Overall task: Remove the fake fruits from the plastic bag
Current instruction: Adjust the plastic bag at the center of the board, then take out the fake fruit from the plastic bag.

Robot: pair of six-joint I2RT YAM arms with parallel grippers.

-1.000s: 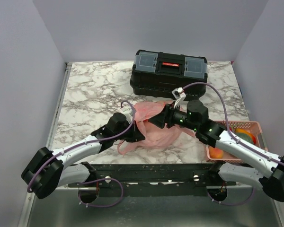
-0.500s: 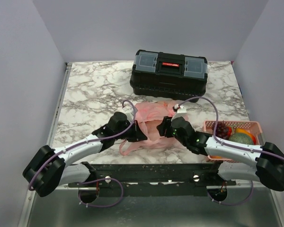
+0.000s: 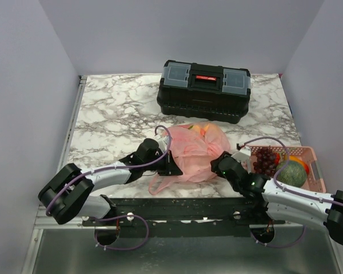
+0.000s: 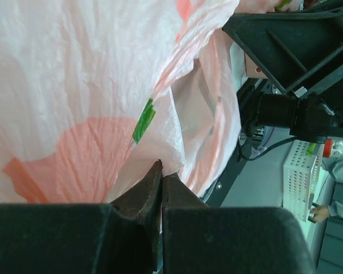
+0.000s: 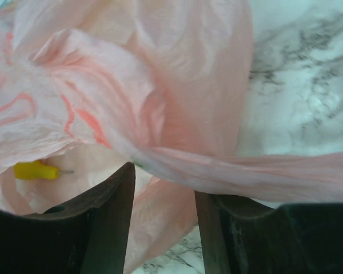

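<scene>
Next, my left gripper pulls the bag's edge (image 3: 179,175) back before my right gripper reaches inside, because a part of the bag (image 5: 263,172) is lying over my right gripper's fingers.
The pink plastic bag (image 3: 191,151) lies bulging at the table's front centre, with orange and yellow fruit showing through its top. My left gripper (image 3: 170,166) is shut on the bag's left edge; the left wrist view shows the jaws pinching the thin film (image 4: 160,142). My right gripper (image 3: 216,166) is open at the bag's right side, its jaws around a stretched strip of the bag (image 5: 228,171). A yellow fruit stem (image 5: 35,170) shows through the film there. The grape bunch (image 3: 265,160) and a greenish fruit (image 3: 291,173) lie in the pink basket (image 3: 315,170).
A black toolbox (image 3: 204,89) stands at the back centre of the marble table (image 3: 111,114). The pink slotted basket sits at the front right by the right arm. The table's metal front edge (image 3: 177,202) runs just below the bag.
My right arm has swung down and back from over the bag to its right front side, uncovering the basket. The bag has been pulled a little toward the front right. My left gripper has shifted slightly right, holding the bag.
</scene>
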